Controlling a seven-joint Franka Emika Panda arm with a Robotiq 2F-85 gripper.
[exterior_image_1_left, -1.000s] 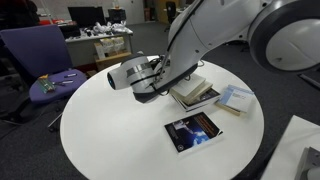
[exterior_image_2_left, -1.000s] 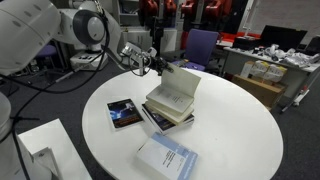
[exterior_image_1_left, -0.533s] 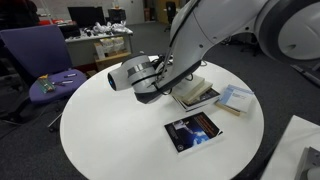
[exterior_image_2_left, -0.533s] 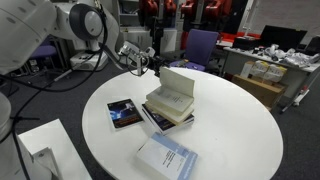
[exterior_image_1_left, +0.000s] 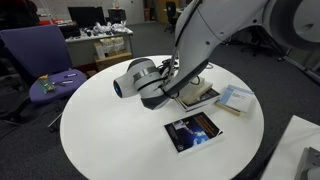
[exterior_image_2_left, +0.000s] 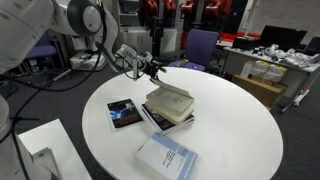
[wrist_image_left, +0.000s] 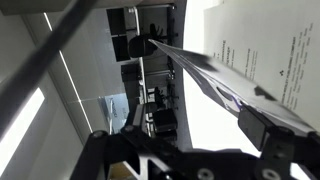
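I should sweep my gripper back across the stack and fold the cover closed, because the top book's printed page (exterior_image_2_left: 171, 97) lies uncovered with its cover (wrist_image_left: 218, 82) next to my gripper.
A stack of books (exterior_image_1_left: 200, 96) (exterior_image_2_left: 168, 104) lies at the middle of the round white table (exterior_image_1_left: 110, 130) (exterior_image_2_left: 240, 130). The top book's cover is raised at an angle. My gripper (exterior_image_1_left: 170, 88) (exterior_image_2_left: 153, 68) hovers just beside the stack's edge, open and holding nothing. In the wrist view a white printed page (wrist_image_left: 275, 55) fills the upper right. There my gripper (wrist_image_left: 185, 150) shows its dark fingers (wrist_image_left: 272, 135) wide apart, with bare table between them.
A dark-covered book (exterior_image_1_left: 192, 130) (exterior_image_2_left: 124, 113) and a pale blue-white book (exterior_image_1_left: 235, 98) (exterior_image_2_left: 167, 157) lie flat near the stack. A purple chair (exterior_image_1_left: 35, 55) and cluttered desks (exterior_image_1_left: 105, 40) stand behind the table. A white box (exterior_image_2_left: 40, 150) sits beside it.
The jaws have opened. The top book's cover, which stood upright, has dropped partway toward the stack. The gripper has drawn slightly away from it.
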